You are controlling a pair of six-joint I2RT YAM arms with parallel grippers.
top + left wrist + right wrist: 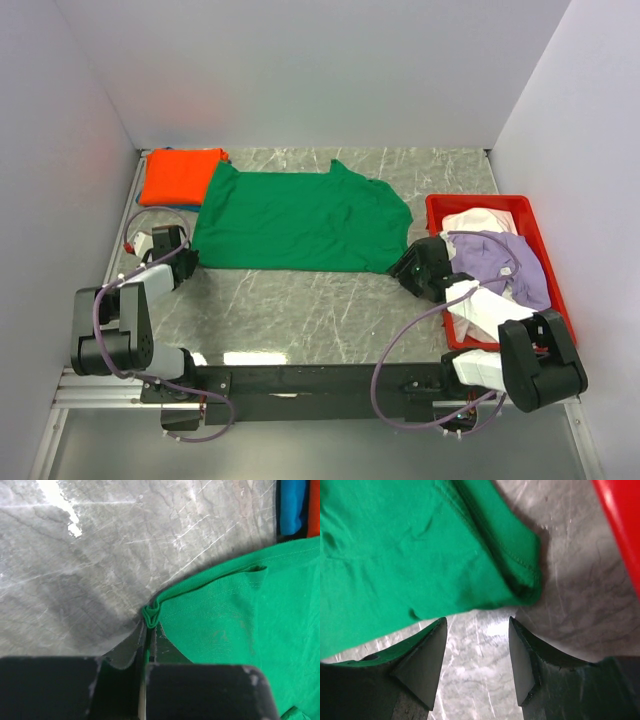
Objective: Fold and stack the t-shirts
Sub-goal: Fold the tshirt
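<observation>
The green t-shirt is lying up against the orange t-shirt. My right gripper should grab the green t-shirt's near corner (pixel 521 593) by the tray before both grippers pull the green t-shirt free.
A bright green t-shirt (pixel 300 220) lies spread flat across the middle of the table. My left gripper (pixel 185 258) is at its near-left corner. In the left wrist view that gripper (pixel 151 630) is shut on a bunched bit of the green hem (pixel 151 615). My right gripper (pixel 405 268) stands open just short of the shirt's near-right corner (pixel 525 580), with only bare table between its fingers (pixel 427 655). An orange t-shirt (pixel 180 175) lies folded at the back left on a blue one (pixel 292 505). Lilac (pixel 505 260) and white (pixel 478 220) t-shirts lie crumpled in the tray.
The red plastic tray (pixel 480 203) sits along the right side, close to my right arm, and its rim (pixel 620 520) shows in the right wrist view. White walls close in the table at the left, back and right. Grey marble tabletop (pixel 300 310) lies in front of the green shirt.
</observation>
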